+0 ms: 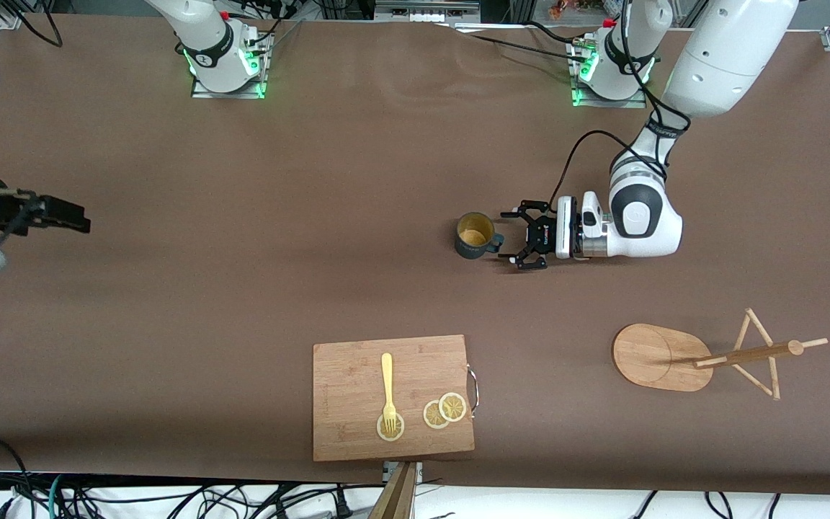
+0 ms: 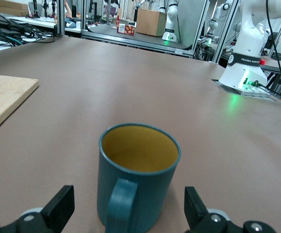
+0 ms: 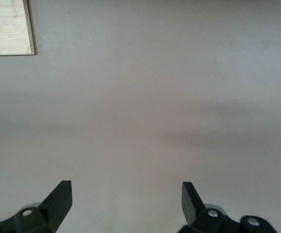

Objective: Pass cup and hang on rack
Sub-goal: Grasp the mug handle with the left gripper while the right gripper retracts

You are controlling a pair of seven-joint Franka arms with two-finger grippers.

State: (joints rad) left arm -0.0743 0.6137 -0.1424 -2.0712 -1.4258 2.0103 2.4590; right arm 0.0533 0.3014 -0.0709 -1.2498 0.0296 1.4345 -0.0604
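Observation:
The cup point(image 1: 475, 236) has a wide opening and the rack's long wooden pegs point(image 1: 759, 326) stick out, so the cup will hang opening-first over a peg when the robot lowers it.
The dark teal cup point(image 1: 474, 235) with a mustard-yellow inside stands upright on the brown table near the middle, its handle turned toward my left gripper point(image 1: 519, 236). That gripper lies low and level beside the cup, open, one finger on each side of the handle, not touching it. In the left wrist view the cup point(image 2: 138, 177) stands just ahead of the open left gripper point(image 2: 129, 206). The bamboo rack point(image 1: 663, 357) stands nearer the front camera at the left arm's end, with its post and pegs point(image 1: 746, 355). My right gripper point(image 1: 73, 216) waits open at the right arm's end, over bare table point(image 3: 125, 199).
A wooden cutting board point(image 1: 357, 425) lies near the table's front edge with a yellow fork point(image 1: 387, 389) and lemon slices point(image 1: 444, 411) on it. Its corner shows in the left wrist view point(image 2: 4, 97) and the right wrist view point(image 3: 7, 26).

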